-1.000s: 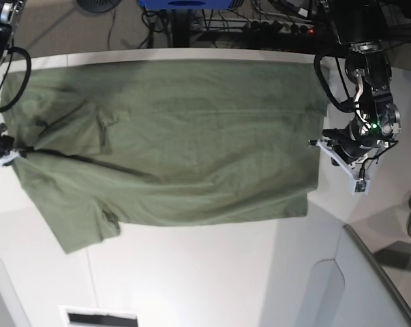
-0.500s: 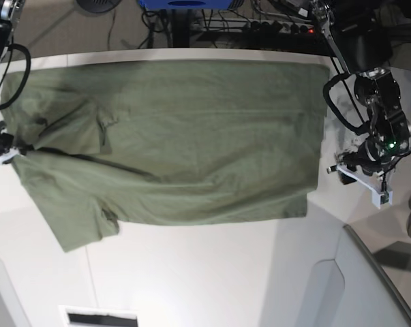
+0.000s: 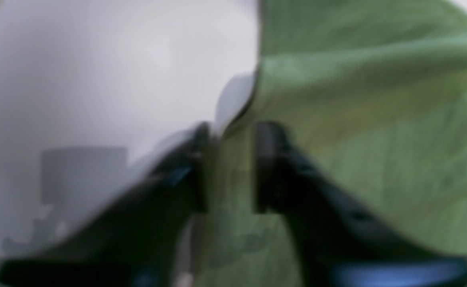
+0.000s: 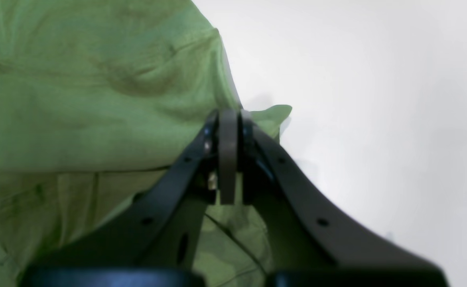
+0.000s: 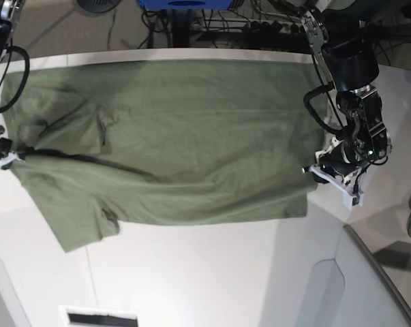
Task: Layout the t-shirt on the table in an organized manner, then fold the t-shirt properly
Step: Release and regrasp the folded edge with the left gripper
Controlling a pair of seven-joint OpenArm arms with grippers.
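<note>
Next, my left gripper closes on the hem (image 5: 309,186) before both grippers pull, because its fingers are apart on either side of the hem (image 3: 236,131) while my right gripper pinches one edge.
The olive-green t-shirt (image 5: 171,136) lies spread across the white table (image 5: 191,272), with one sleeve (image 5: 75,231) hanging toward the front left. My left gripper (image 5: 315,172) sits at the shirt's right hem near its lower corner. In the blurred left wrist view its fingers (image 3: 199,167) stand a narrow gap apart astride the t-shirt (image 3: 357,119) edge, left gripper (image 3: 229,131) over cloth and table (image 3: 117,59). My right gripper (image 5: 7,155) is at the shirt's left edge. In the right wrist view the right gripper (image 4: 228,115) is shut on a pinch of t-shirt (image 4: 77,99).
A grey-white angled panel (image 5: 369,286) rises at the front right. Cables and a power strip (image 5: 273,24) run behind the table's curved far edge. A dark slot (image 5: 99,318) shows at the bottom edge. Bare table (image 4: 377,79) lies beside the right gripper.
The left gripper swung out to the right off the hem, then came back in to the hem's lower part. The shirt and the right arm have not moved.
</note>
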